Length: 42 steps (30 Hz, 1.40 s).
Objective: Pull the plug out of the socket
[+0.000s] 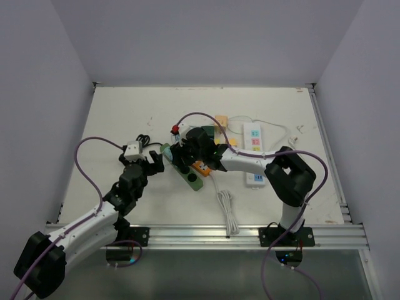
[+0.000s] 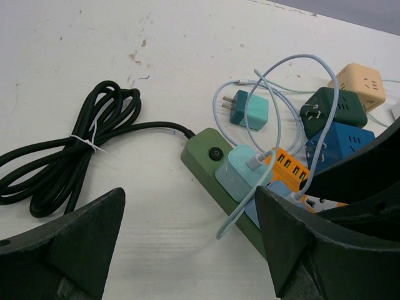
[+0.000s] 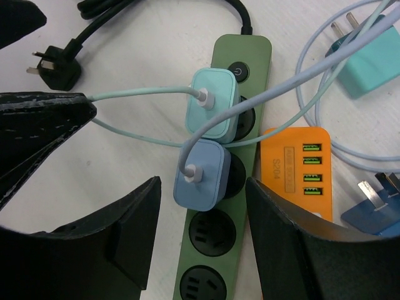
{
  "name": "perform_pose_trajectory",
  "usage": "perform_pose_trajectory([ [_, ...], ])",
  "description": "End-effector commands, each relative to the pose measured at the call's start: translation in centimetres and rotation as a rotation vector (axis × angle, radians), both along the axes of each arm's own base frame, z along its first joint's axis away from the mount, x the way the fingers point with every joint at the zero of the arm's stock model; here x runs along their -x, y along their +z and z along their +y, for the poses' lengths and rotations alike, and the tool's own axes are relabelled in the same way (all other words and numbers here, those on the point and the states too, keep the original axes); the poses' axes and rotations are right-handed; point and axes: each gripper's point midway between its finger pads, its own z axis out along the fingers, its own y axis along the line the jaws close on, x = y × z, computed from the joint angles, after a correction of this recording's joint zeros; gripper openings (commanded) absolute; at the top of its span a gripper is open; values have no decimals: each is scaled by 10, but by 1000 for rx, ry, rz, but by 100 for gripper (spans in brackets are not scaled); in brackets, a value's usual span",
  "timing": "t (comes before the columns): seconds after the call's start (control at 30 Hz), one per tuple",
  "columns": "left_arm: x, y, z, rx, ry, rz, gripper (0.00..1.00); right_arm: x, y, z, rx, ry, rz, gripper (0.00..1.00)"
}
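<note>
The mint plug [image 2: 245, 170] is outside the left gripper's open fingers, so the robot's left gripper should go over the green power strip and straddle the plug's sides [image 3: 211, 105] before it closes.
A green power strip [image 3: 240, 56] lies on the white table, also seen in the top view [image 1: 194, 182]. A mint plug [image 3: 212, 111] and a light blue plug [image 3: 201, 174] sit in its sockets, each with a pale cable. My right gripper [image 3: 203, 206] is open, hovering right over the strip with its fingers on either side of the blue plug, not touching it. My left gripper [image 2: 190, 206] is open and empty, low over bare table just left of the strip [image 2: 201, 149]. The mint plug [image 2: 240, 172] lies ahead of its right finger.
An orange USB hub [image 3: 294, 169] lies against the strip's right side. A loose teal charger [image 2: 250, 111], dark green [image 2: 334, 109], beige [image 2: 359, 81] and blue cubes crowd behind. A coiled black cable [image 2: 81, 150] lies left. A white power strip [image 1: 253, 139] lies far right.
</note>
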Motion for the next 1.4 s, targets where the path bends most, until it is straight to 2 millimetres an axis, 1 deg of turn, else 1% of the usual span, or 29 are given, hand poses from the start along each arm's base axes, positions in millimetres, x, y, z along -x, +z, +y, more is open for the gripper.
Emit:
perform_pose_trajectory([
  [0.0, -2, -1, 8, 2, 55, 0, 89, -18, 10, 9, 15, -49, -82, 60],
  [0.03, -3, -1, 8, 1, 57, 1, 89, -24, 8, 9, 39, -82, -105, 60],
  [0.13, -4, -4, 8, -5, 57, 13, 90, -28, 3, 7, 74, -120, -112, 60],
  [0.27, -5, -6, 7, -16, 58, 22, 88, -30, 0, 8, 72, -137, -114, 48],
  [0.3, -5, -7, 6, -17, 51, 25, 87, -29, 0, 8, 73, -135, -110, 40],
  [0.37, -6, -7, 5, -21, 44, 28, 83, -27, -2, 7, 78, -126, -105, 34],
  [0.4, -6, -8, 5, -24, 44, 32, 82, -24, -1, 7, 77, -111, -100, 27],
  [0.47, -6, -9, 3, -22, 37, 33, 81, -18, -3, 5, 89, -80, -95, 23],
  [0.5, -6, -9, 3, -22, 32, 34, 81, -12, 3, 7, 67, -49, -93, 17],
  [0.53, -6, -9, 2, -23, 29, 34, 80, -5, -1, 4, 76, -18, -94, 15],
  [0.6, -7, -9, 1, -21, 23, 31, 79, -1, 4, 1, 73, -3, -108, 10],
  [0.63, -6, -11, -1, -20, 9, 34, 79, 5, 9, 2, 58, 30, -104, 9],
  [0.7, -7, -13, -4, -22, -4, 34, 78, 12, 7, -4, 79, 63, -106, 8],
  [0.73, -8, -13, -5, -23, -7, 38, 78, 17, 11, -3, 69, 85, -108, 7],
  [0.77, -9, -14, -7, -25, -13, 41, 77, 19, 9, -6, 77, 94, -106, 7],
  [0.8, -9, -19, -9, -34, -26, 59, 76, 21, 9, -7, 77, 106, -106, 6],
  [0.83, -9, -19, -11, -34, -33, 63, 76, 25, 11, -7, 68, 127, -106, 6],
  [0.9, -10, -22, -19, -29, -72, 70, 75, 30, 9, -8, 61, 146, -97, 6],
  [0.97, -9, -20, -26, -19, -111, 59, 75, 36, 8, -7, 53, 166, -87, 6],
  [1.03, -6, -22, -35, -5, -167, 56, 74, 38, 8, -6, 44, 178, -82, 7],
  [1.07, -7, -17, -39, 6, -187, 30, 74, 41, 7, -5, 39, 185, -78, 7],
  [1.1, -4, -17, -45, 19, -221, 25, 73, 42, 6, -6, 38, 187, -77, 7],
  [1.13, -2, -19, -46, 21, -235, 23, 73, 43, 6, -5, 34, 193, -74, 8],
  [1.17, -3, -12, -49, 35, -249, -11, 72, 45, 3, -5, 36, 197, -70, 8],
  [1.23, -2, -15, -55, 44, -279, -13, 69, 46, 4, -5, 29, 202, -72, 9],
  [1.27, -4, -13, -56, 44, -283, -19, 68, 47, 3, -5, 31, 203, -72, 10],
  [1.3, -4, -17, -59, 41, -294, -7, 65, 47, 3, -6, 34, 201, -74, 11],
  [1.37, -6, -19, -63, 50, -303, 0, 63, 50, 0, -7, 43, 203, -70, 12],
])
